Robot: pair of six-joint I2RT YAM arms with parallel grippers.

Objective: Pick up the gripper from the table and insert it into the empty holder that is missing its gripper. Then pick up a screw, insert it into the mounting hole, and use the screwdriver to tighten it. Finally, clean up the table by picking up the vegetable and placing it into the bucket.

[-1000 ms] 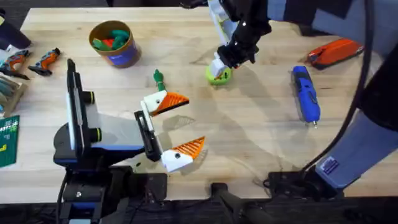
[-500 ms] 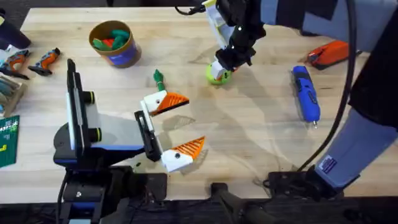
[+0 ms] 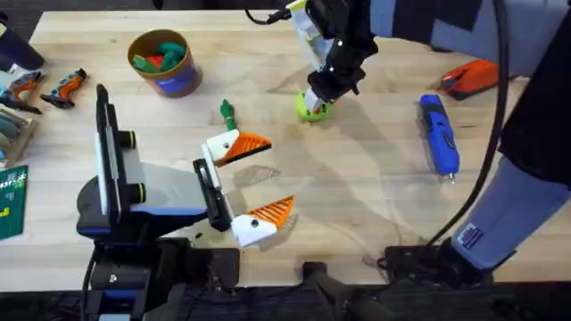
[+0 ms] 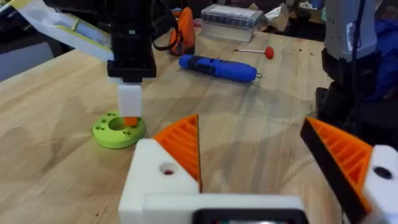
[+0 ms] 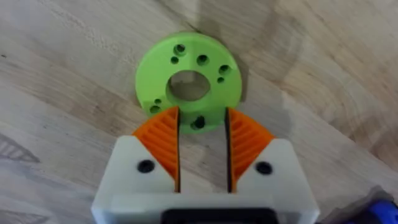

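The top of the small dark screw (image 5: pixel 199 121) sticks out of the hole (image 5: pixel 196 125). The screw should come free and leave the lime-green disc behind when I lift it.
My right gripper (image 3: pixel 314 100) hangs low over a lime-green disc (image 5: pixel 186 81), open by a narrow gap, its orange pads (image 5: pixel 163 140) astride the disc's near rim. I cannot make out a screw there. My left gripper (image 3: pixel 278 176) rests open at mid-table, and both its white blocks carry orange wedges (image 4: pixel 183 143). A loose gripper and an empty holder are out of view. The blue screwdriver (image 3: pixel 439 135) lies at the right. The dark green vegetable (image 3: pixel 227 113) lies left of the disc. The tan bucket (image 3: pixel 163 62) stands at the back left with toys inside.
An orange-and-black tool (image 3: pixel 477 76) lies at the back right. Small hand tools (image 3: pixel 62 86) and a green packet (image 3: pixel 11 201) sit along the left edge. A thin red-handled tool (image 4: pixel 255 51) and a clear box (image 4: pixel 231 14) lie beyond the screwdriver.
My right gripper has shifted slightly down and settled over the lime-green disc. The left arm and the other things have not moved.
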